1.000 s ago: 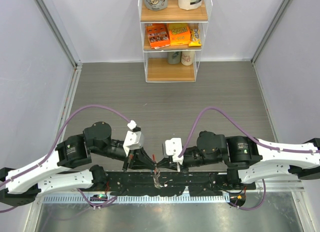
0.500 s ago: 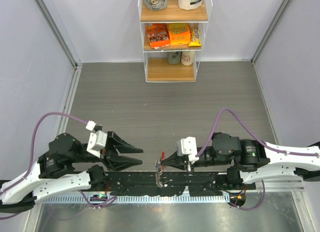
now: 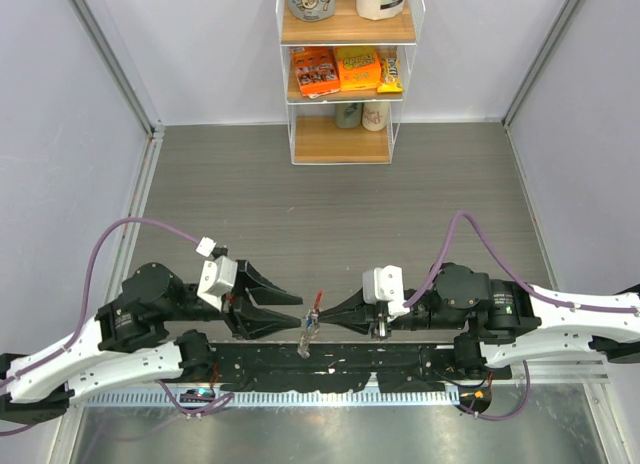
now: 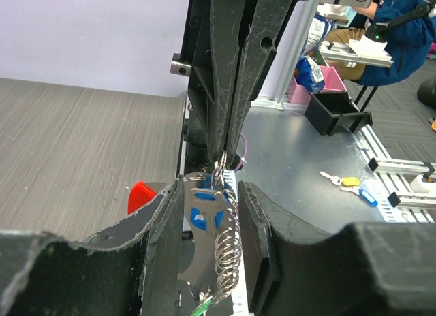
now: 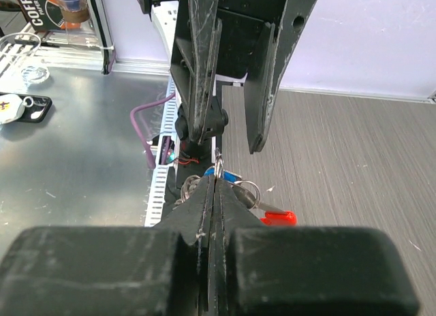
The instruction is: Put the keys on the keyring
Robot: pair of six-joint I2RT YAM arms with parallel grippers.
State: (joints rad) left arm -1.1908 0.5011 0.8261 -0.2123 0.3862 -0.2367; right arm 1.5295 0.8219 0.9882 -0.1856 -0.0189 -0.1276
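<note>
The blue key and wire coil are between my left gripper's open fingers, so my left gripper should pinch the ring just under my right gripper's fingers.
My right gripper is shut on the keyring's thin silvery ring and holds it above the table. The red fob sticks out beside it and also shows in the right wrist view. A blue-headed key and a coil of ring wire hang from the ring. A sliver of green shows below them. My left gripper is open, facing the right one. Its jaws stand on either side of the blue key without closing on it.
A white shelf unit with snack packs stands at the back. A black rail runs along the near edge under the grippers. Loose small keys lie on the metal surface in front. Panels close off the left and right sides.
One second ago both grippers met at the keyring. The left gripper then drew back left and opened, and has now come back right around the hanging key. The right gripper shifted slightly right, still holding the ring.
</note>
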